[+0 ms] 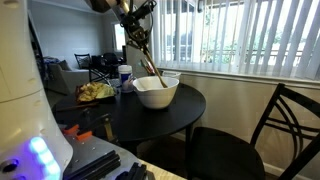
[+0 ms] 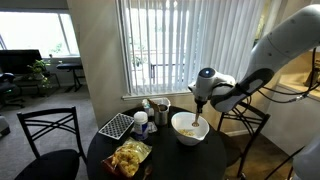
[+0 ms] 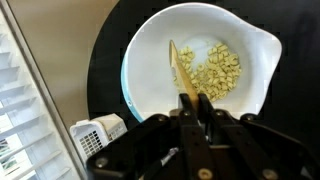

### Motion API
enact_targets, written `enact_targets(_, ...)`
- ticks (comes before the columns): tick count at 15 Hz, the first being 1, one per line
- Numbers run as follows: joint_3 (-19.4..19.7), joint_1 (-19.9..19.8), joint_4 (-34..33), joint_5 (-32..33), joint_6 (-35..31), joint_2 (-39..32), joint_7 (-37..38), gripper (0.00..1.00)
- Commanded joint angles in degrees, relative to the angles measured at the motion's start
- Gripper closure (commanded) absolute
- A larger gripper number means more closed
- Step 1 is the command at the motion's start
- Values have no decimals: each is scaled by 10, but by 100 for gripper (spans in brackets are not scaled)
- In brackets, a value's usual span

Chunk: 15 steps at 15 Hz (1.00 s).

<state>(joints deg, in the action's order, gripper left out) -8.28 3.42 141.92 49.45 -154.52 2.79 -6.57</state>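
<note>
The wooden spoon's tip (image 3: 173, 47) is next to the food pieces and only empty bowl lies past them, so the robot's gripper should sweep the spoon back over the pale yellow pieces (image 3: 215, 71).
A white bowl (image 3: 150, 60) with pale yellow food pieces (image 3: 215, 68) stands on a round black table (image 1: 190, 105). My gripper (image 3: 195, 100) is shut on a wooden spoon (image 3: 180, 68), whose end reaches into the bowl among the pieces. In both exterior views the gripper (image 1: 135, 38) (image 2: 200, 100) hovers right above the bowl (image 1: 156, 92) (image 2: 188, 129), with the spoon (image 1: 150, 68) slanting down into it.
A bag of chips (image 2: 128, 156) (image 1: 95, 92) lies on the table. A cup and containers (image 2: 150, 112) and a white grid tray (image 2: 114, 125) stand near the blinds. A white object (image 3: 100, 135) sits beside the bowl. Black chairs (image 1: 270, 130) (image 2: 45, 130) surround the table.
</note>
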Motion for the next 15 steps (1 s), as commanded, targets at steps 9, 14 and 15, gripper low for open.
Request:
enact_targets(9, 10, 35, -15, -228, 75, -25, -295, 94)
enact_targets(14, -13, 55, -18, -347, 75, -48, -471, 94)
enact_targets(15, -17, 58, -20, -366, 72, -49, -504, 94)
